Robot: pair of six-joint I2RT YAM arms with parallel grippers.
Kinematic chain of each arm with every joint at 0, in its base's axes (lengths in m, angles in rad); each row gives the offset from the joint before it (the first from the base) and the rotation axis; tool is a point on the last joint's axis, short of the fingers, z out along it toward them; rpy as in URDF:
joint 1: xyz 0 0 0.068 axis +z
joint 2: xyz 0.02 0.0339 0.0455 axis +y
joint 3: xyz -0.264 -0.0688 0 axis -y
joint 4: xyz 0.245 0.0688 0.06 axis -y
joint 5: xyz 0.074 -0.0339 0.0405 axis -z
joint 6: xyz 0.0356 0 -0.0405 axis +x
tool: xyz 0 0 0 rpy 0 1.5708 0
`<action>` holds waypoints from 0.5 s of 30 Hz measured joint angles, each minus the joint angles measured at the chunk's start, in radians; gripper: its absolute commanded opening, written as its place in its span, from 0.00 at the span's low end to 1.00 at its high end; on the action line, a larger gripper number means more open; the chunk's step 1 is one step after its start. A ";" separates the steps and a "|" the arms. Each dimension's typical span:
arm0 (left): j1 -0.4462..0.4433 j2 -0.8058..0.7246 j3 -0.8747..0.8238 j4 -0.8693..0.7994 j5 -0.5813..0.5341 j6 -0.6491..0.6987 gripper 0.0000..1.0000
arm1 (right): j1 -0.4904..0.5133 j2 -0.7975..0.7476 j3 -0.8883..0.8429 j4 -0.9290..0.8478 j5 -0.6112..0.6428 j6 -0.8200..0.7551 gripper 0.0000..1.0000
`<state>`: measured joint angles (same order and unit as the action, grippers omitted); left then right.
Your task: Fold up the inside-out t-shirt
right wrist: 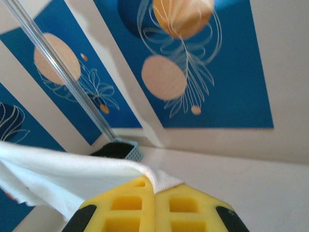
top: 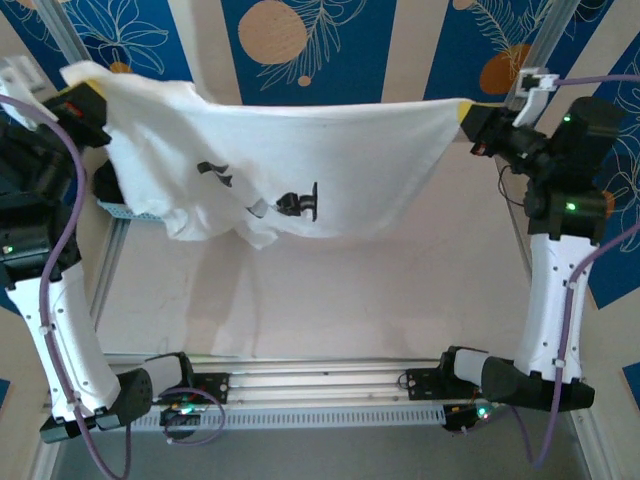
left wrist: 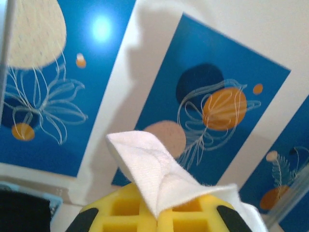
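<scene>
I should swing the t-shirt down onto the pale table with both grippers and lift it open before folding, since it sags in loose folds below my left gripper.
The inside-out t-shirt, white with small black printed marks, hangs stretched in the air between both arms above the table. At the far left my left gripper is shut on its left corner. A white flap of t-shirt sticks up from between the yellow fingers in the left wrist view. My right gripper is shut on the opposite corner at the far right. Cloth runs leftward from the pinched yellow fingers. The lower left part sags in loose folds.
A light blue basket with a black garment stands at the table's back left, partly hidden by the shirt; it also shows as a basket in the right wrist view. The pale table lies below. A metal rail runs along the near edge.
</scene>
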<state>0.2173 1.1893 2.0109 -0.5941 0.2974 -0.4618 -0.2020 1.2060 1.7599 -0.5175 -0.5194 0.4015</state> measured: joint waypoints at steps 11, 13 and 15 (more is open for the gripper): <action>0.004 -0.011 0.095 -0.085 -0.021 0.062 0.00 | -0.056 -0.061 0.075 -0.052 -0.051 -0.008 0.00; 0.004 -0.031 0.018 -0.076 -0.018 0.071 0.00 | -0.054 -0.074 0.029 -0.047 -0.057 -0.008 0.00; 0.002 -0.034 -0.073 -0.055 -0.014 0.072 0.00 | -0.037 -0.074 -0.014 -0.033 -0.055 -0.008 0.00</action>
<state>0.2188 1.1553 1.9381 -0.6491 0.2836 -0.3901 -0.2394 1.1320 1.7454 -0.5503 -0.5743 0.3939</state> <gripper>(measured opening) 0.043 0.059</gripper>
